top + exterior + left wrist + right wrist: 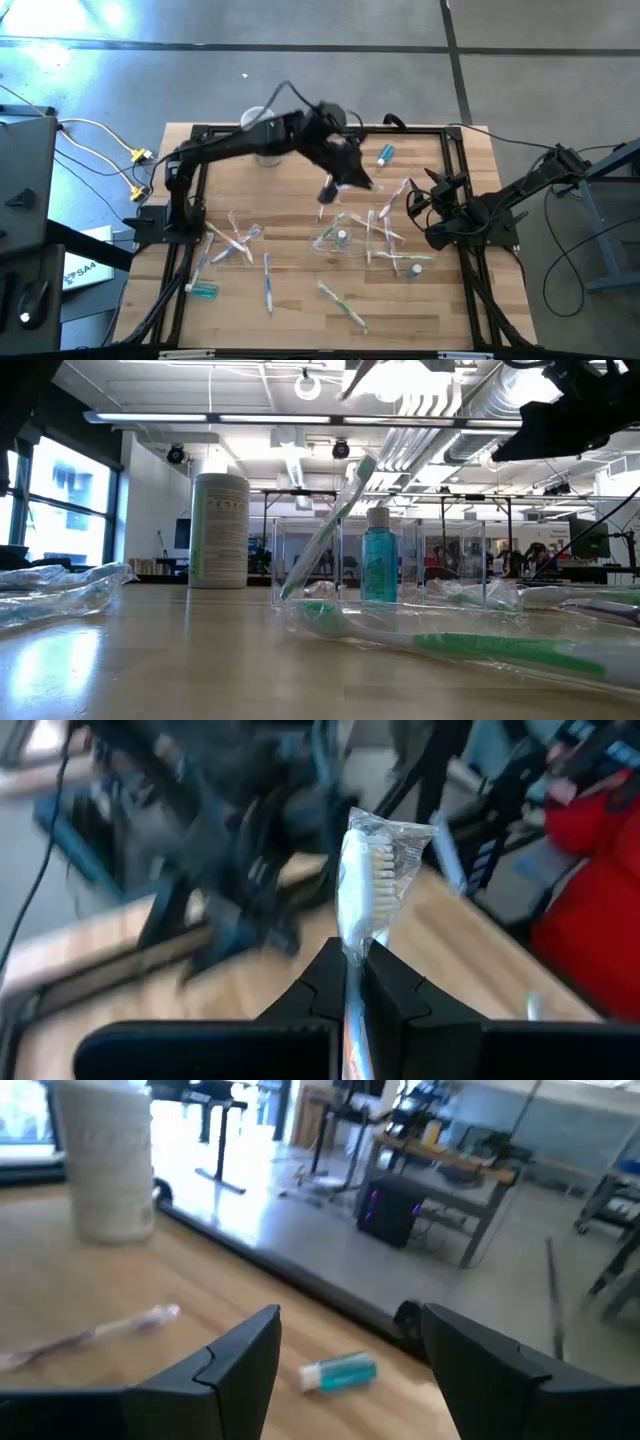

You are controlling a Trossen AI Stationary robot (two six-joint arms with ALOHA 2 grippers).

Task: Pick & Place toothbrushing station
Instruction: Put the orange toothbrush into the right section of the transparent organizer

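Observation:
The toothbrush's bristle head (368, 885) points out of my left gripper and the handle (356, 1038) runs back, so my right gripper should take the toothbrush by its handle, leaving the head free.
My left gripper (350, 178) hangs high over the table's middle, shut on a clear-wrapped white toothbrush (365, 860). Nearer the front, the small clear organizer (335, 240) stands on its base; in the low view a green toothbrush (330, 525) leans in it beside an upright teal bottle (379, 565). Several wrapped toothbrushes (240, 240) lie flat on the wood. At the right, my right gripper (418, 195) stands open, pointing at another teal bottle (338, 1373) that lies on the table farther off. My left gripper pinches the toothbrush's wrapped neck (352, 952), just below the bristle head, between its two fingers (395, 990). The bristle head sticks out past the fingertips and the handle runs back between them. The toothbrush is lifted clear of the table.
A tall white cylinder (219, 530) stands at the far edge, partly under my left arm. A black frame (455, 160) borders the wooden top. More toothbrushes lie near the front (345, 305) and right (405, 260). A third teal bottle (203, 290) lies front left.

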